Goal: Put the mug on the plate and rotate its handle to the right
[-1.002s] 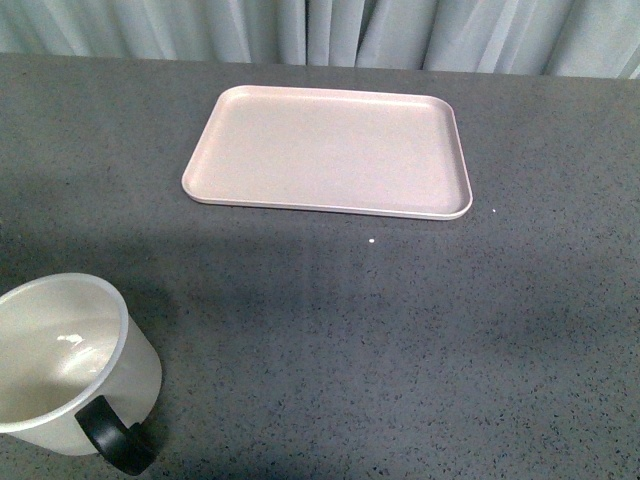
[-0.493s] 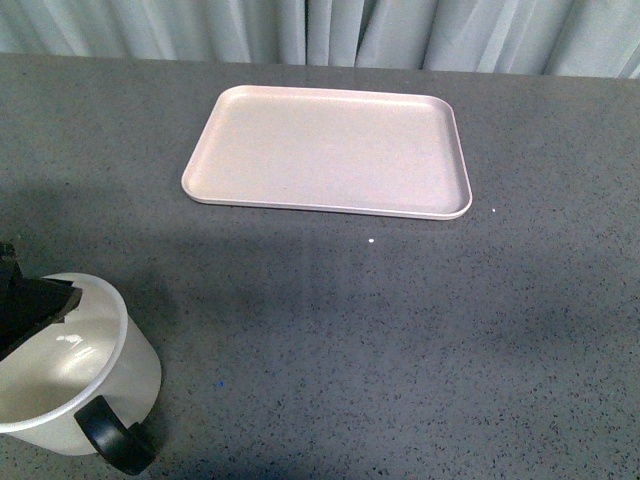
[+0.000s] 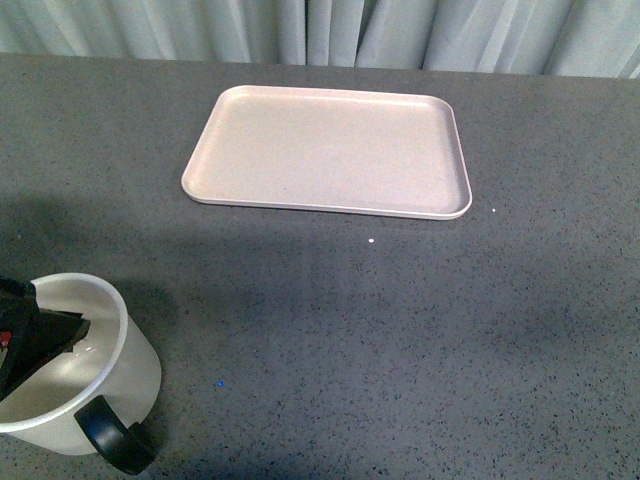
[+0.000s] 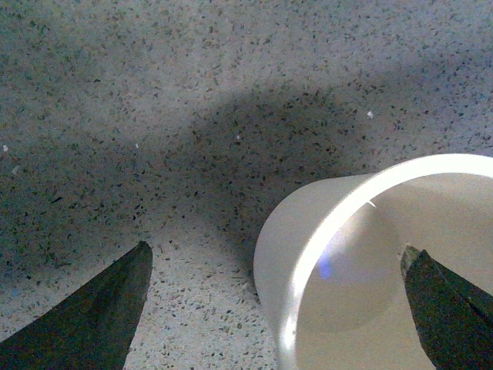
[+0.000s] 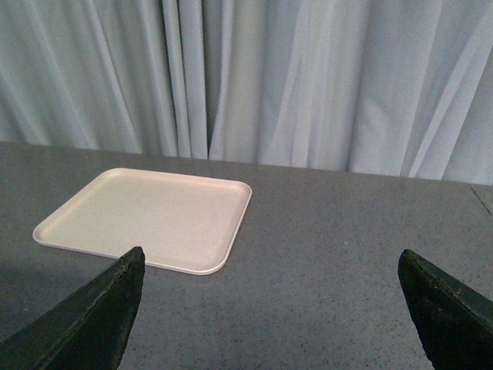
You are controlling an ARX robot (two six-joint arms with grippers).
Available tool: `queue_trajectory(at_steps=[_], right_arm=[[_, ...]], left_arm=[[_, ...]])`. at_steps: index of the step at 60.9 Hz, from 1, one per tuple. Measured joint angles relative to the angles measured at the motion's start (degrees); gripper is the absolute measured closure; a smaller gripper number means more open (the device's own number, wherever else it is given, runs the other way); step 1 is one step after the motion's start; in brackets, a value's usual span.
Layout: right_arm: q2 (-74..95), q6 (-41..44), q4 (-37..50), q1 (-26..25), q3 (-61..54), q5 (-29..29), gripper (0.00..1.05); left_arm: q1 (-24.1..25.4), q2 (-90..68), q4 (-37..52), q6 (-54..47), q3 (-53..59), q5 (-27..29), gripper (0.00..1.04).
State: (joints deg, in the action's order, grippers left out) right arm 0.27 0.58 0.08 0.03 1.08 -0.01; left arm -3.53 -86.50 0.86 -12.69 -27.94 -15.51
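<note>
The white mug [image 3: 80,365] will show its hidden printed side at the front when I turn it, because the side of the mug [image 3: 138,375] beside the black handle is plain.
The white mug [image 3: 135,372] stands upright at the table's near left corner, its black handle [image 3: 112,437] pointing toward the near edge. Its printed face is hidden. The pale pink plate [image 3: 330,150] lies far back in the middle, well apart from the mug, and also shows in the right wrist view [image 5: 146,216]. My left gripper [image 3: 35,335] is open over the mug's left rim. In the left wrist view the gripper [image 4: 276,250] straddles the mug [image 4: 354,254] wall, one finger inside and one outside. My right gripper [image 5: 269,258] is open and empty above bare table.
The grey speckled table [image 3: 400,320] runs back to a pale curtain [image 3: 330,30]. A small white speck [image 3: 371,241] lies in front of the plate.
My left gripper came into the front view from the left edge and has dropped over the mug's rim. Mug and plate have not moved.
</note>
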Motion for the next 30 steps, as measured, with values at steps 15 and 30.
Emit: queue_trajectory(at_steps=[15, 30], right_arm=[[0.0, 0.0, 0.0, 0.0, 0.0, 0.0, 0.09], [0.0, 0.0, 0.0, 0.0, 0.0, 0.0, 0.09]], left_arm=[[0.28, -1.05, 0.31, -0.68, 0.87, 0.92, 0.35], [-0.92, 1.14, -4.28, 0.98, 0.2, 0.92, 0.82]])
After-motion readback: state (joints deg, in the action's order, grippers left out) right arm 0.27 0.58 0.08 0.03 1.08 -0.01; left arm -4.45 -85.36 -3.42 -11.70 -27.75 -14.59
